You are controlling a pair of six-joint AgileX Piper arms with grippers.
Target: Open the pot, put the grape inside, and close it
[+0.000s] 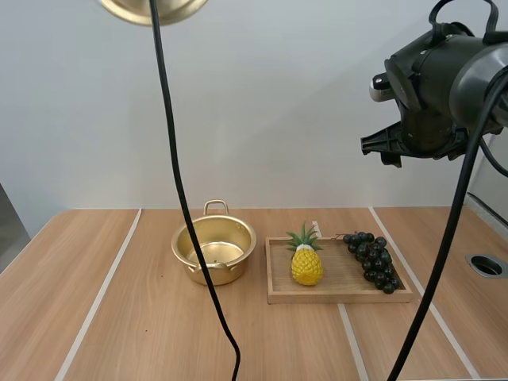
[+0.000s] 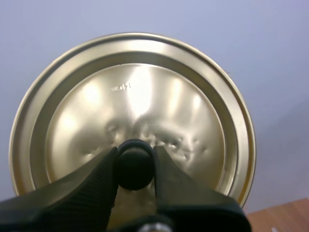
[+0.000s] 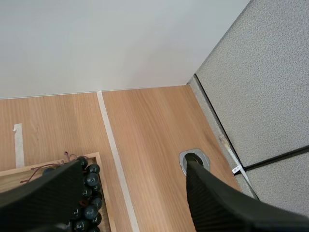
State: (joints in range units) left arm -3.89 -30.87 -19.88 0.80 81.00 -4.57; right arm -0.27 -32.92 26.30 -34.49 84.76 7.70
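A thin stem comes out of the packed grapes, so the whole grape bunch should rise in one piece when I pick it up by its middle.
The golden pot stands uncovered on the table, left of the wooden tray. Its golden lid is held high above the table at the top left. In the left wrist view my left gripper is shut on the lid's black knob, with the lid facing the camera. A dark bunch of grapes lies at the tray's right end. My right gripper hangs high above the tray's right side. In the right wrist view its fingers stand wide apart over the grapes, holding nothing.
A yellow toy pineapple stands on the tray's left half, beside the pot. A round metal grommet is set into the table at the right, near a grey partition. Pale strips run across the wooden tabletop.
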